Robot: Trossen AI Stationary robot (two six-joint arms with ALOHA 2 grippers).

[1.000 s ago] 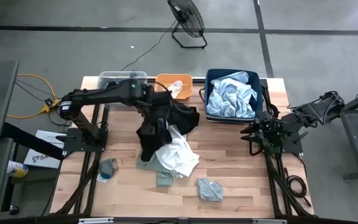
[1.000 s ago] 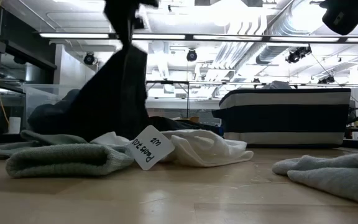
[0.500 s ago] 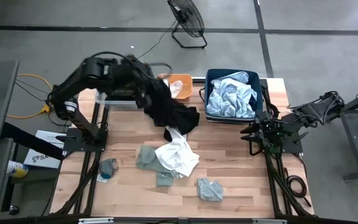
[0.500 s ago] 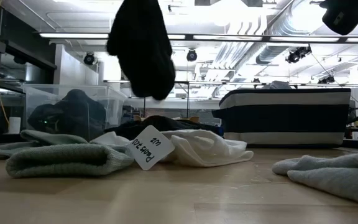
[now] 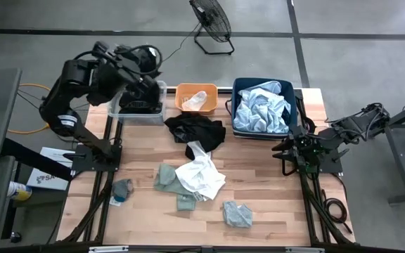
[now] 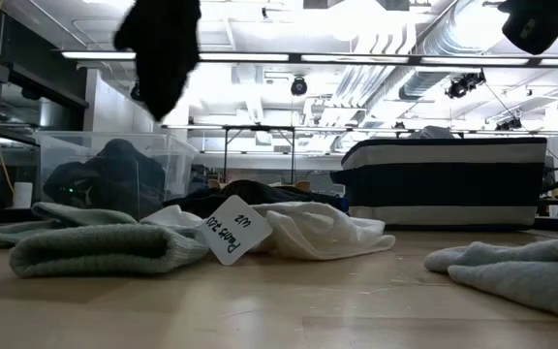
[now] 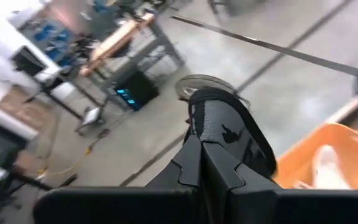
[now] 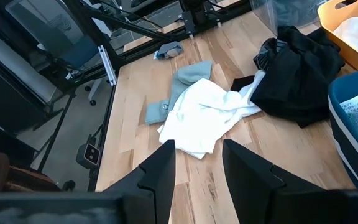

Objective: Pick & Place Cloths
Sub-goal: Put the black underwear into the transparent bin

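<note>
The robot's left gripper should keep lowering the black cloth, as the black cloth's lower end (image 6: 160,105) hangs above the clear bin's rim, until it touches the dark cloth inside (image 6: 109,176), and then let go.
My left gripper (image 5: 143,76) is raised over the clear bin (image 5: 118,111) at the far left, shut on a black cloth (image 6: 159,47) that hangs above the bin. A second black cloth (image 5: 200,131), a white cloth (image 5: 202,176) and small grey-green pieces (image 5: 166,178) (image 5: 238,214) lie in the table's middle. A pale blue cloth (image 5: 261,109) fills the navy bin (image 5: 295,105). My right gripper (image 8: 197,167) waits open at the table's right edge, touching nothing. My left gripper pinches the black cloth (image 7: 227,132) between its shut fingers (image 7: 197,163), which reach out roughly level. The cloth bunches just past the fingertips; which edge or how many layers cannot be told. It hangs below the gripper, lifted clear of the table (image 6: 163,78).
The clear bin (image 6: 114,165) holds a dark cloth. An orange bin (image 5: 197,98) with a pale item stands between the clear and navy bins. A small grey-blue rag (image 5: 121,188) lies near the left edge. Bare wood (image 5: 280,204) shows at the near right.
My left gripper has risen from the pile in the table's middle and swung toward the far left, turning its wrist, to above the clear bin. The black cloth it holds has come up off the pile and now hangs clear. The other cloths lie as before.
</note>
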